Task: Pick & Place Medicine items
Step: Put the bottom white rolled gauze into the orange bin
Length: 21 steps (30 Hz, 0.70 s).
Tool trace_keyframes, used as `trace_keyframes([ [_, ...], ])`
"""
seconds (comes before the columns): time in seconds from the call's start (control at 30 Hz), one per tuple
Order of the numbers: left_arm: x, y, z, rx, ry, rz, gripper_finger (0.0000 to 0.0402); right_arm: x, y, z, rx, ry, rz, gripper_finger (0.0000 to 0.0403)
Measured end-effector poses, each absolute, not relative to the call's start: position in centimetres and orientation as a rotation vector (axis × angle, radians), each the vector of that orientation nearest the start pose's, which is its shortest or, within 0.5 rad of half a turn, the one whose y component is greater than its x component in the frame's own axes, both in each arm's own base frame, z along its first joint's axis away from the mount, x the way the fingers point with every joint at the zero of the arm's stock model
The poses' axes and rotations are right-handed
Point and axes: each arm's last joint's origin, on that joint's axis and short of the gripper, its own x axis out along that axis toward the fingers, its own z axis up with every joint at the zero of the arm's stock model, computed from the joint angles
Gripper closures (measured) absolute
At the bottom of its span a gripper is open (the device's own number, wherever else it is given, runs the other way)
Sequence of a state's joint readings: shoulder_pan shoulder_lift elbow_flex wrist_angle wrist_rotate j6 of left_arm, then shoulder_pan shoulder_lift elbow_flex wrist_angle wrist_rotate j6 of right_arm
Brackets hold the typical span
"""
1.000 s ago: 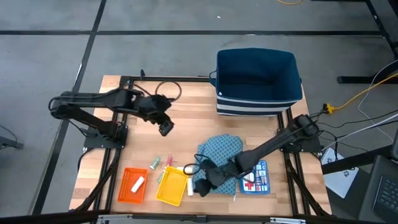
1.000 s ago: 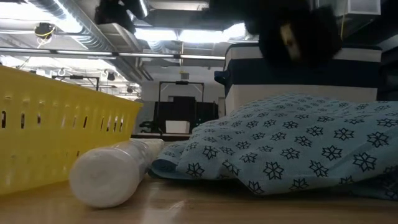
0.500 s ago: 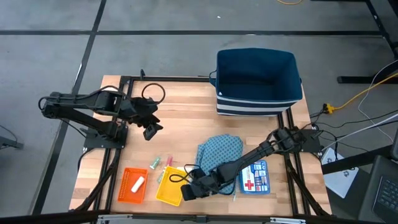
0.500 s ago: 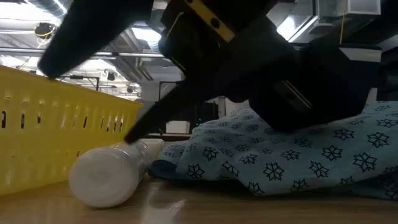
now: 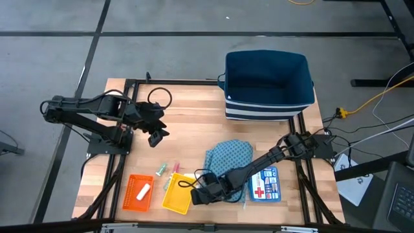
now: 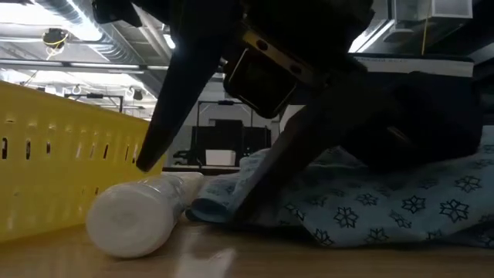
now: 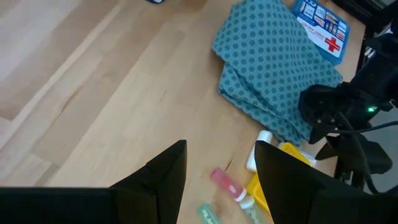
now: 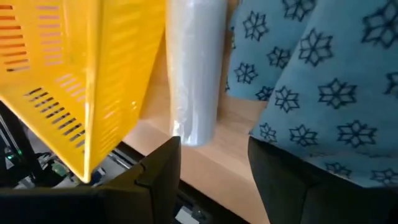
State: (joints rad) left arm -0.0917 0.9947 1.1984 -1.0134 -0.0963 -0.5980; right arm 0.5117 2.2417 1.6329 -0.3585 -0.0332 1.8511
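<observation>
I should pick up the white tube by one end (image 6: 130,222) with my right gripper and pass it to my left gripper, because the tube lies between the yellow basket and the cloth.
My right gripper (image 5: 196,191) is down at the table's near edge, open, beside the yellow basket (image 5: 176,195). Its fingers stand on either side of the white tube (image 8: 193,68), which lies on its side between the basket and the blue patterned cloth (image 5: 228,156). A light-green piece (image 5: 160,170) and a pinkish-red stick (image 5: 173,169) lie left of the yellow basket. Another white piece (image 5: 143,190) rests in the orange basket (image 5: 132,194). My left gripper (image 5: 155,136) hovers open over the table's left half. My right gripper comes down slanting from above, and one finger (image 6: 258,185) bears on the cloth's edge (image 6: 224,202) next to the tube, where the cloth is dented. Whether the other finger (image 6: 158,135) touches the tube or the basket cannot be told.
A dark blue bin (image 5: 267,81) stands at the far right. A blue first-aid pouch (image 5: 265,184) lies right of the cloth, partly under my right arm. A thin stick (image 5: 244,206) lies near the table's near edge. Bare wood shows in the middle (image 5: 194,129).
My right gripper has moved toward the table's near left and down, ending with its fingers astride the white tube; the cloth under it has been pressed flatter. My left gripper has drawn back toward the table's left edge. The tube has stayed in place.
</observation>
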Motion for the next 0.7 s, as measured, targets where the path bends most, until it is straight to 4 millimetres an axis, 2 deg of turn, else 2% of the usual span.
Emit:
trace_keyframes([
  [0.3,17.0,-1.3,36.3,-0.497,0.777,0.248,0.0217,42.1,22.3,14.1,1.425,0.986,-0.521,0.0214],
  [0.63,17.0,-1.3,36.3,-0.496,0.777,0.247,0.0217,42.4,21.7,14.1,1.436,0.995,-0.515,0.0214],
  [0.7,17.0,-1.3,36.3,-0.491,0.777,0.245,0.0217,42.5,21.7,13.6,1.435,1.011,-0.521,0.0214],
])
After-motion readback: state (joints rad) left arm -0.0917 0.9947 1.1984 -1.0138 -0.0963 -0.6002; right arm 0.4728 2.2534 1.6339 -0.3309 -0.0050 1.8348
